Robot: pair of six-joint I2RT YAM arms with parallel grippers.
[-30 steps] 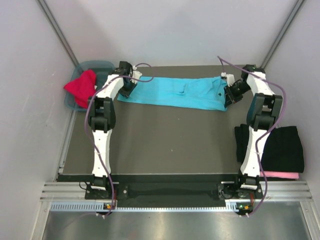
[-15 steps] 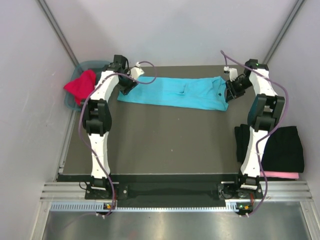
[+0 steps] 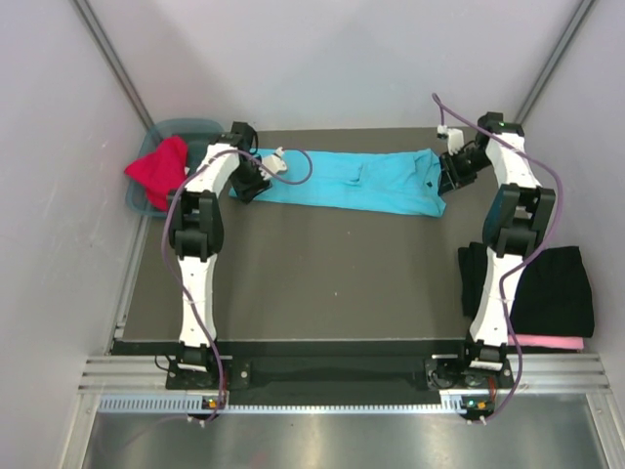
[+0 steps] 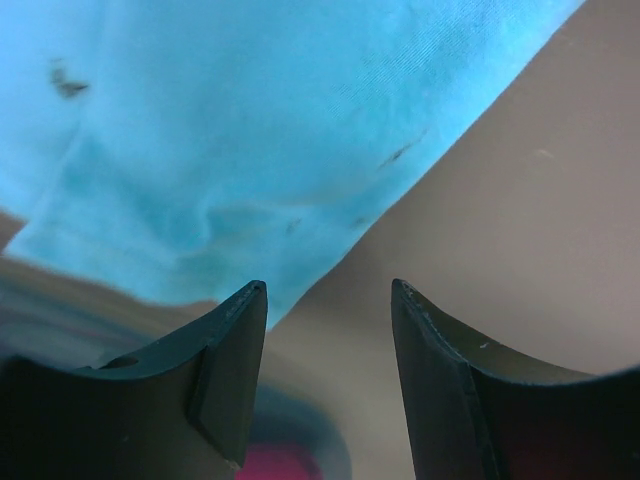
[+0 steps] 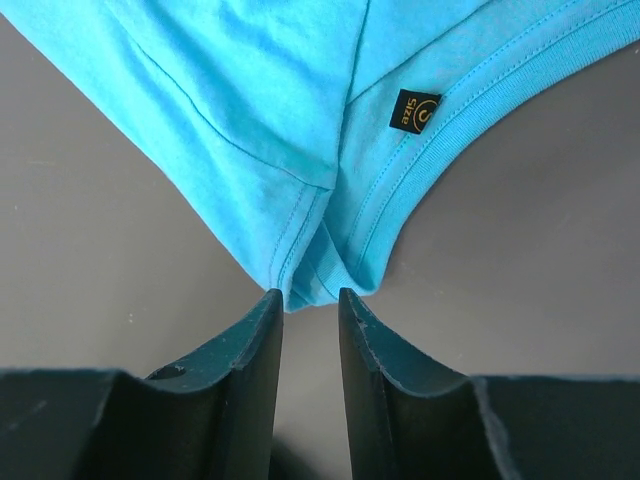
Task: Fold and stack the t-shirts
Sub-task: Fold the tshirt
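Note:
The turquoise t-shirt's end [image 3: 234, 192] is next to the blue bin, so next my left gripper pinches the t-shirt's near corner [image 4: 274, 302] and pulls that end toward me before folding.
A turquoise t-shirt [image 3: 342, 183], folded into a long strip, lies flat across the far side of the table. My left gripper [image 3: 252, 186] is open over its left end. In the left wrist view [image 4: 329, 290] the jaws stand apart just off the shirt's corner [image 4: 220, 120] and hold nothing. My right gripper [image 3: 451, 179] is at the shirt's right end. In the right wrist view [image 5: 309, 295] the jaws stand a narrow gap apart, with the collar tip of the shirt [image 5: 260, 90] lying right at the fingertips.
A blue bin [image 3: 200, 127] at the far left corner holds a red t-shirt [image 3: 161, 171]. Folded black t-shirts [image 3: 552, 288] lie on a pink one [image 3: 552, 342] at the right edge, beside the right arm. Side walls stand close on both sides.
The left gripper shifted a little and stayed at the shirt's left end. The right gripper drew slightly farther back. The shirt stayed in place.

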